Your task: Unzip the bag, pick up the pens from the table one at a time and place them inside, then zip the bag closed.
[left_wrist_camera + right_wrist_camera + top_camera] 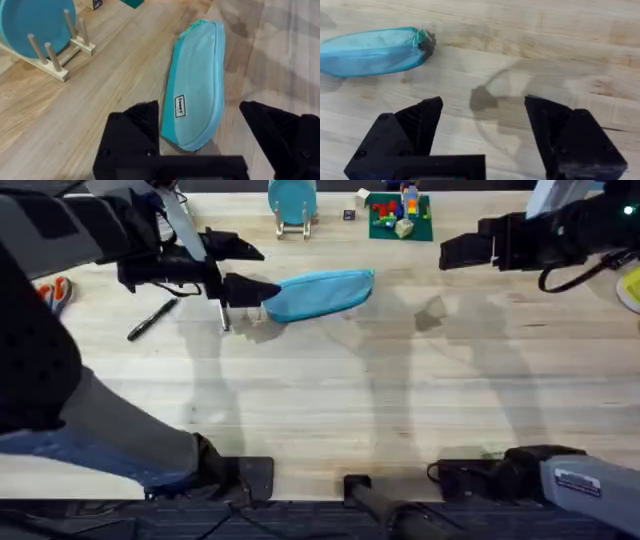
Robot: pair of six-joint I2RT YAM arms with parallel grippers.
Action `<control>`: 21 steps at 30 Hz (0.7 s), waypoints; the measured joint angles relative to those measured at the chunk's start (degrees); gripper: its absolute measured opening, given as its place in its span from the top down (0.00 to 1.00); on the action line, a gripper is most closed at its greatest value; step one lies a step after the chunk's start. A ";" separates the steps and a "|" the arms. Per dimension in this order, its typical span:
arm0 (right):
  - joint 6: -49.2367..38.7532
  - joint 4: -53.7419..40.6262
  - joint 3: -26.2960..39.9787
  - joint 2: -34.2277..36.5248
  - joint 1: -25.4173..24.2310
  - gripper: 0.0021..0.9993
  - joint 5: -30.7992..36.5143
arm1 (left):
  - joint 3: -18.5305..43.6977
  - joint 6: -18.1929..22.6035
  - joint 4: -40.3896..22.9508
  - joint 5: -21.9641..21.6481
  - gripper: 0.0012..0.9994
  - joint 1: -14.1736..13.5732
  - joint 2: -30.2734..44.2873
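Note:
My left gripper is about to close, which will squeeze the bag's rounded end (192, 141) into a narrow pinch, since the zipper edge (219, 90) curves round the limp fabric.
The light-blue bag (320, 293) lies on the table (330, 400) at mid-back, and its zipper looks closed. My left gripper (260, 270) hovers open at the bag's left end, one finger on each side of it. In the left wrist view the bag (197, 95) stretches away from between the open black fingers (137, 122). A black pen (152, 318) lies to the left of the bag. A silver-grey pen (225, 318) lies just under the left gripper. My right gripper (445, 252) hangs open to the right of the bag (370, 45), holding nothing.
A teal disc on a wooden stand (292, 202) and a green plate with toy bricks (400, 215) sit at the back edge. Orange-handled scissors (55, 290) lie at the far left. A yellow object (630, 285) is at the right edge.

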 joint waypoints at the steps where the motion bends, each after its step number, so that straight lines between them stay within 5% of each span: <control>1: 0.00 -0.04 0.00 0.00 0.00 0.00 0.00 | 0.00 0.40 0.01 0.16 0.03 0.02 0.70; 21: -0.02 -0.17 0.00 0.00 0.00 0.00 0.00 | 0.07 2.57 -3.11 0.95 0.15 -0.03 3.58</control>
